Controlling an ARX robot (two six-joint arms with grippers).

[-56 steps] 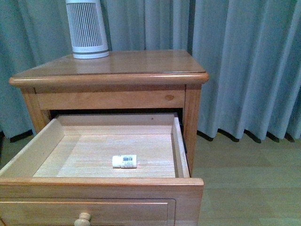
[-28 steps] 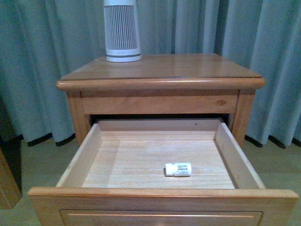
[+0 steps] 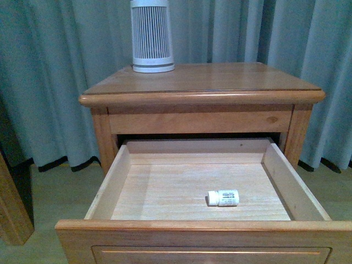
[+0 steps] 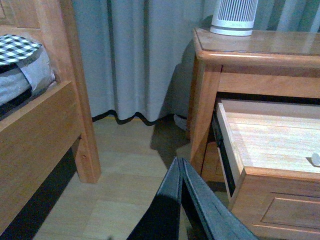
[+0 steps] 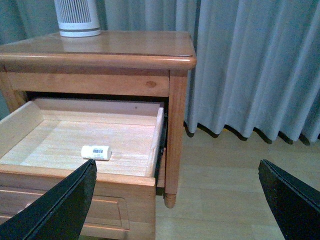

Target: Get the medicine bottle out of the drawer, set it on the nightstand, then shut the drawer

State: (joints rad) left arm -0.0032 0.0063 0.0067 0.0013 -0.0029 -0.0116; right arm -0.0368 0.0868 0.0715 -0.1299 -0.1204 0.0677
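Observation:
The drawer [image 3: 209,234] will slide straight back when I push it, until its front is flush, because a dark rail [image 5: 162,142] runs along the drawer's side.
The medicine bottle [image 3: 223,198] lies on its side on the pale floor of the open drawer [image 3: 203,225], near its front right. The drawer is pulled far out of the nightstand [image 3: 209,80]. Neither arm shows in the front view. In the right wrist view my right gripper [image 5: 176,165] is open and empty, low in front of the nightstand's right side [image 5: 177,115]; the bottle [image 5: 95,152] lies in the drawer [image 5: 154,137] just beyond one finger. In the left wrist view my left gripper [image 4: 180,161] is shut and empty above the floor, left of the drawer [image 4: 225,145]; the bottle's cap [image 4: 316,159] peeks in at the edge.
A tall white ribbed device [image 3: 151,36] stands at the back left of the nightstand top. Grey-blue curtains [image 3: 49,82] hang behind. A wooden bed frame post [image 4: 75,90] with checkered bedding [image 4: 17,50] stands left of the nightstand, with bare wooden floor [image 4: 125,165] between them.
The front view has shifted: the nightstand now shows further right and more head-on. The bottle lies in the same spot in the drawer, which stays open.

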